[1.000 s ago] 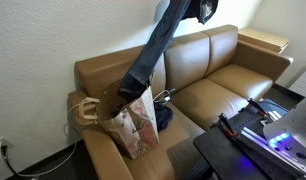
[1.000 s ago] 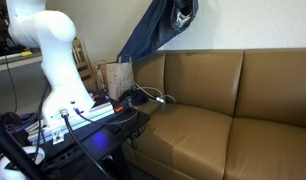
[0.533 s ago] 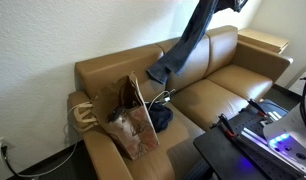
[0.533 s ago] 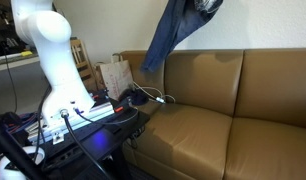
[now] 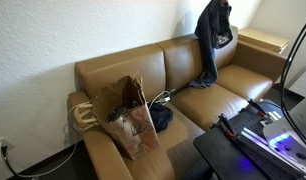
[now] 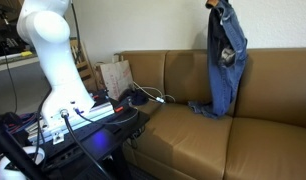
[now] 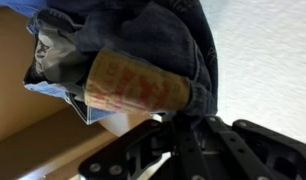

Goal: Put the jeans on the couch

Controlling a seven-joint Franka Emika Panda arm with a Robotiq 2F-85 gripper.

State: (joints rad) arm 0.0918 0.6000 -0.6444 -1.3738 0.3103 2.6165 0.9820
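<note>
The jeans' leg ends are touching the open couch seat, so I should go on lowering the waistband with my gripper until it reaches the backrest, then let go.
The blue jeans hang full length from my gripper over the right part of the brown couch. In an exterior view the jeans dangle with the leg ends touching the couch seat, and my gripper is at the top edge. In the wrist view my gripper is shut on the jeans' waistband, whose brown leather label shows.
A brown paper bag stands on the couch's left seat with a dark garment beside it. The bag also shows in an exterior view. A black stand with cables sits in front. A wooden side table is at right.
My gripper has carried the jeans from above the paper bag across to the right side of the couch. They now hang straight with the leg ends reaching the seat.
</note>
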